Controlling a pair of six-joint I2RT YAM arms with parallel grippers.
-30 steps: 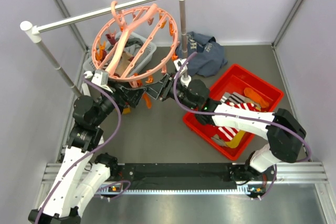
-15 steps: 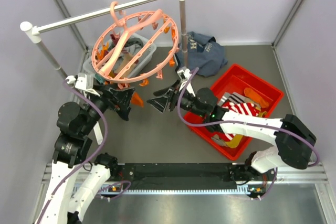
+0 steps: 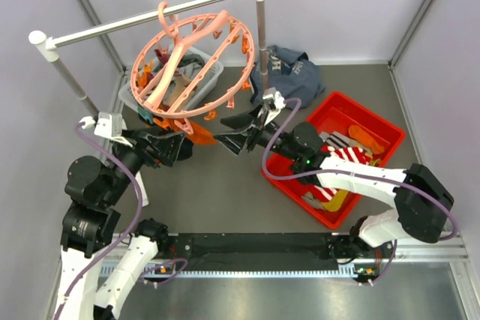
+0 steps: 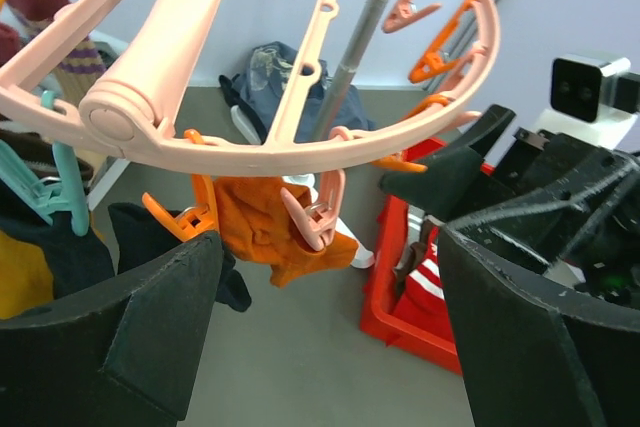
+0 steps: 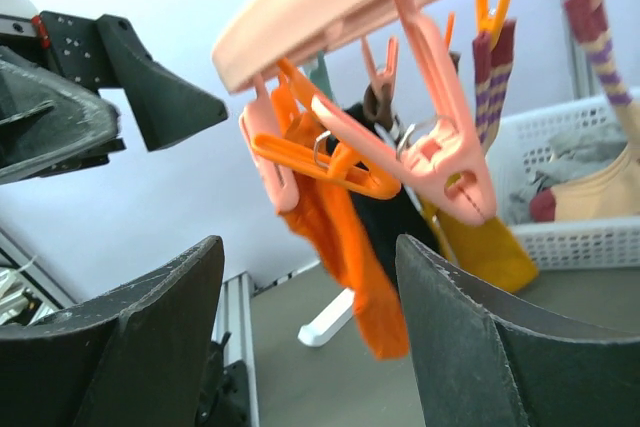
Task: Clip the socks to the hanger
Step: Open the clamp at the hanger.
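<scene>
I need to turn the hanger around, because the empty orange peg point(image 3: 210, 115) is beyond the orange sock, away from my left gripper. My right gripper should pull that peg point(image 4: 401, 163) to do so.
The salmon-pink ring hanger point(image 3: 191, 61) hangs by its hook from the rail. An orange sock point(image 4: 270, 232) dangles from a peg on its near rim, also seen as the orange sock point(image 5: 345, 237) and the orange sock point(image 3: 201, 134). My left gripper point(image 3: 174, 148) is open just left of it, holding nothing. In its own view the left gripper point(image 4: 320, 347) sits below the sock. My right gripper point(image 3: 231, 133) is open on the sock's right, and the right gripper point(image 5: 310, 337) is empty. Striped socks point(image 3: 337, 166) lie in the red bin point(image 3: 375, 121).
A dark sock point(image 5: 390, 217), a yellow sock point(image 5: 485, 242) and a striped sock point(image 5: 492, 67) hang from other pegs. A white basket point(image 3: 206, 73) stands under the hanger. A navy garment point(image 3: 296, 73) lies by the rail stand's post point(image 3: 260, 28).
Both grippers have drawn back from under the hanger's rim, the left one to the left, the right one to the right. The right jaws opened wider. The orange sock now hangs free on its peg.
</scene>
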